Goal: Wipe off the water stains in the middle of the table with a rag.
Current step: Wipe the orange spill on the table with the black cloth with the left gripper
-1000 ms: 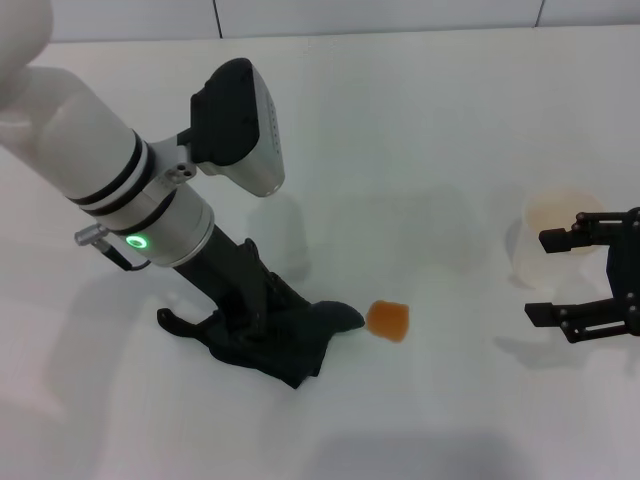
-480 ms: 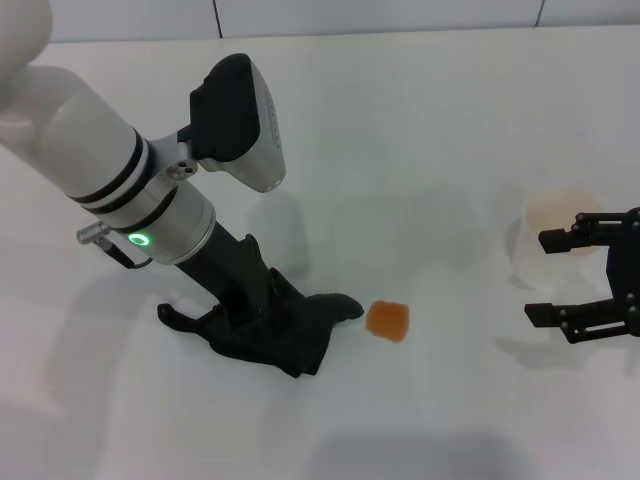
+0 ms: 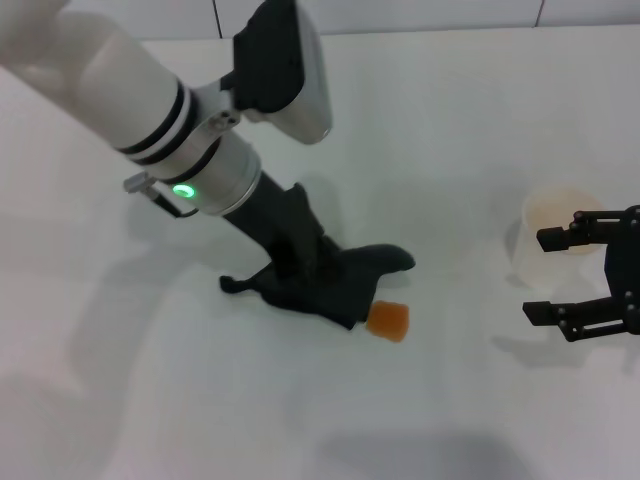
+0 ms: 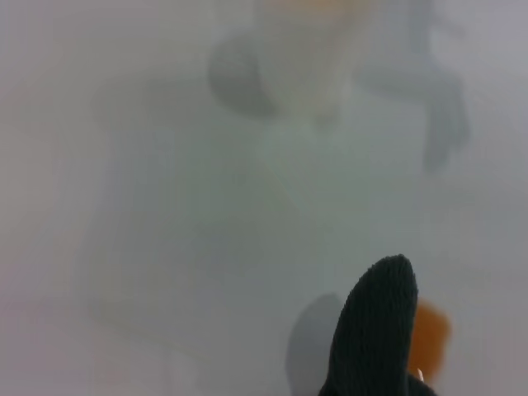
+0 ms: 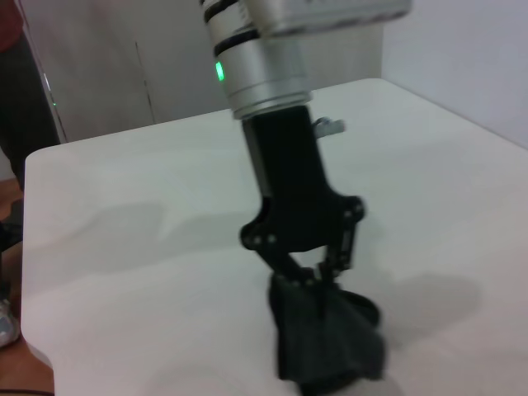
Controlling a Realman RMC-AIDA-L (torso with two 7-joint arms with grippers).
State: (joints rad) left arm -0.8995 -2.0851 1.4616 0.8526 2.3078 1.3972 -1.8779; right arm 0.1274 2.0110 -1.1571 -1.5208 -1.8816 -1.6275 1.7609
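The orange water stain (image 3: 389, 321) is showing past the rag's edge, so next my left gripper wipes the rag back over the stain toward the plastic cup (image 3: 556, 222).
On the white table (image 3: 450, 120), the water stain (image 3: 389, 321) is a small orange-amber patch near the middle. My left gripper (image 3: 300, 278) is shut on the dark rag (image 3: 345, 282) and holds it just above the table. The rag's lower right edge touches the stain's left side. In the left wrist view the rag's pointed corner (image 4: 376, 330) lies beside the stain (image 4: 431, 333). The right wrist view shows the left gripper (image 5: 309, 276) over the bunched rag (image 5: 330, 338). My right gripper (image 3: 553, 276) is open and empty at the right edge.
A translucent whitish plastic cup (image 3: 548, 232) stands at the right, just behind my right gripper. It shows blurred in the left wrist view (image 4: 301, 58). The table's far edge meets a tiled wall.
My left arm has swung right and farther back, lifting the rag with it. The rag's edge now reaches the stain. The right gripper has not moved.
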